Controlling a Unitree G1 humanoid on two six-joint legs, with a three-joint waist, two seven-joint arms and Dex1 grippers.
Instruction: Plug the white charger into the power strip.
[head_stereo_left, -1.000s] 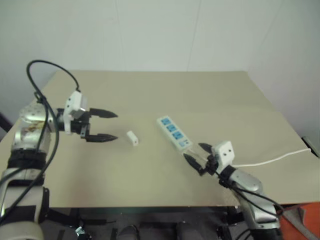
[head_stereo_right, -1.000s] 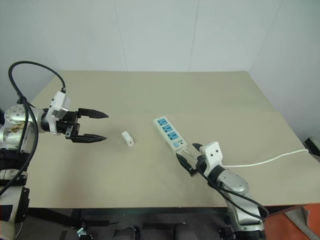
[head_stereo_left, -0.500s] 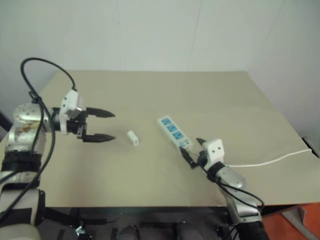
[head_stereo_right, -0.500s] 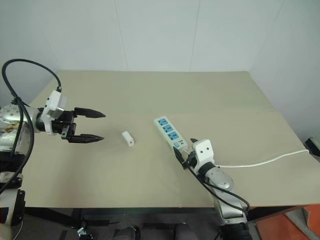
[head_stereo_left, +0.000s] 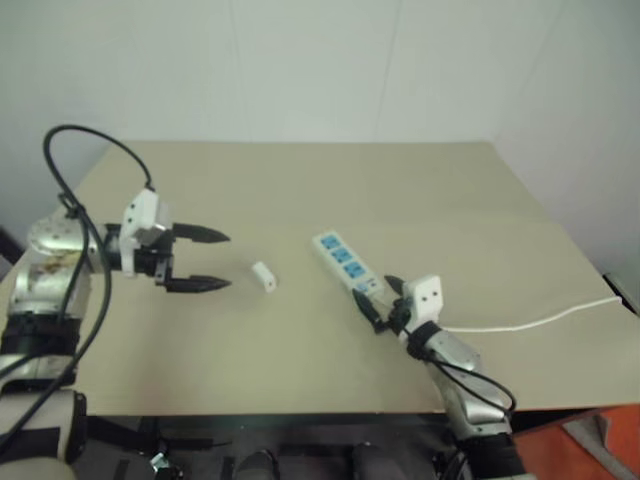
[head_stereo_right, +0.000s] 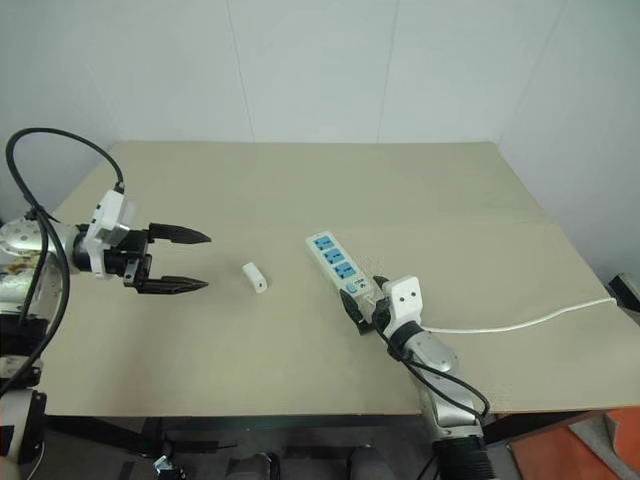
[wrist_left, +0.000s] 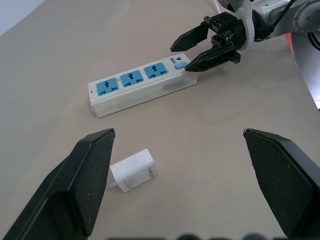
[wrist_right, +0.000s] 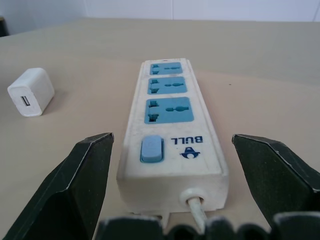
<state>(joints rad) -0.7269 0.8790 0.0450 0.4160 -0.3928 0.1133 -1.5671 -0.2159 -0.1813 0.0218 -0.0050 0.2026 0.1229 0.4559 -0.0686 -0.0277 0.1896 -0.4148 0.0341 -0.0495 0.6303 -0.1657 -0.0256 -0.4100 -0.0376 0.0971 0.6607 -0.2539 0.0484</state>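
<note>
I expect the power strip (head_stereo_left: 347, 263) to swing round flat and freely when I turn it by the end with its switch, because its white cord (head_stereo_left: 530, 325) lies in a loose curve.
The white charger (head_stereo_left: 264, 276) lies on its side on the tan table (head_stereo_left: 300, 180), left of the power strip (head_stereo_left: 347, 263). The strip is a white bar with three blue sockets and a blue switch at its near end. My left gripper (head_stereo_left: 225, 261) hovers open, pointing at the charger (wrist_left: 132, 170) from a short way off, with nothing between its fingers. My right gripper (head_stereo_right: 358, 305) is open and low at the strip's cord end (wrist_right: 170, 165). One finger stands on each side of that end, and neither is closed on it.
The strip's thin white cord (head_stereo_left: 530, 322) runs from beside my right wrist to the table's right edge. A pale wall stands behind the table's far edge. Bare tabletop surrounds the charger and the strip.
My right gripper has slid forward and left along the table until its fingers flank the strip's cord end. The left gripper has held its place, still open.
</note>
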